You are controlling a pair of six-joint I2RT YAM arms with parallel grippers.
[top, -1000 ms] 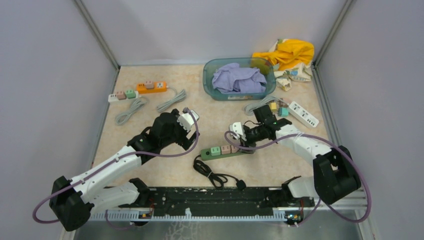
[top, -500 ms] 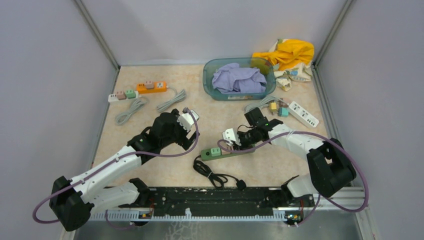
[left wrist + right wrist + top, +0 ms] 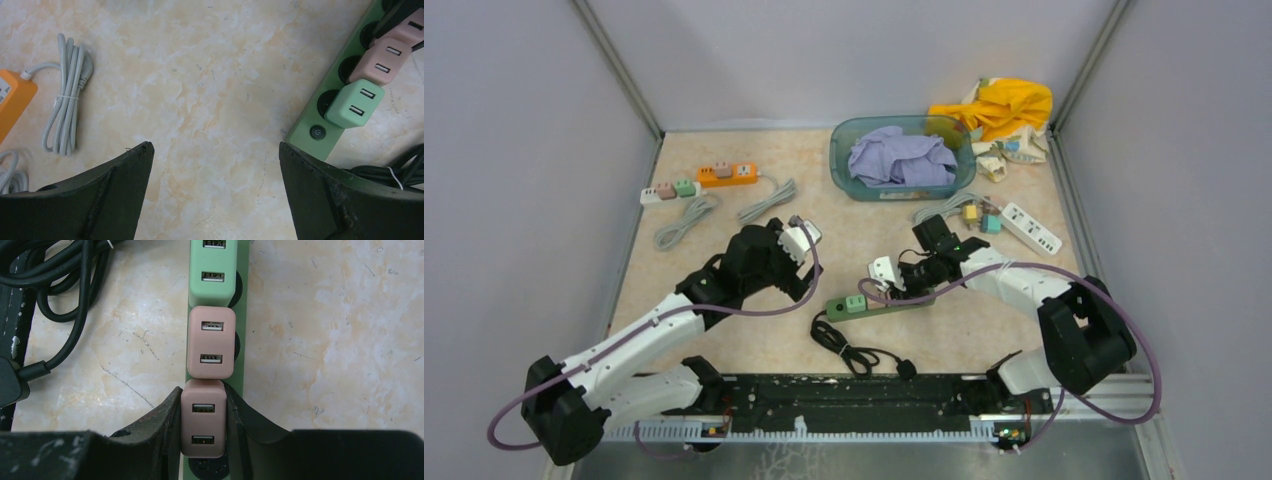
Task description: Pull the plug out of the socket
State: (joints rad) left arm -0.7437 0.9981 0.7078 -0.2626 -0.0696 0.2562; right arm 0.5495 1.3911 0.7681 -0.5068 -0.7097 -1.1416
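Note:
The green power strip (image 3: 838,311) is loose below my right gripper's pink plug. My left gripper should hold the power strip by its middle pink plug (image 3: 212,342) before I pull.
A green power strip (image 3: 876,304) lies mid-table and carries a mint plug (image 3: 214,270) and two pink USB plugs. My right gripper (image 3: 203,410) is shut on the near pink plug (image 3: 203,418), one finger on each side of it. The second pink plug (image 3: 210,342) sits just beyond it. In the top view my right gripper (image 3: 894,283) is over the strip. My left gripper (image 3: 215,150) is open and empty above bare table, left of the strip's switch end (image 3: 320,132). In the top view my left gripper (image 3: 800,262) hovers left of the strip.
The strip's black cord (image 3: 854,352) is coiled in front. An orange strip (image 3: 727,174) and a white strip (image 3: 669,189) with grey cords lie at back left. A teal basin (image 3: 844,170) with purple cloth, a white strip (image 3: 1031,227) and yellow cloth (image 3: 999,104) are at back right.
My right gripper moved left along the strip and closed on the near pink plug. The left arm has barely moved.

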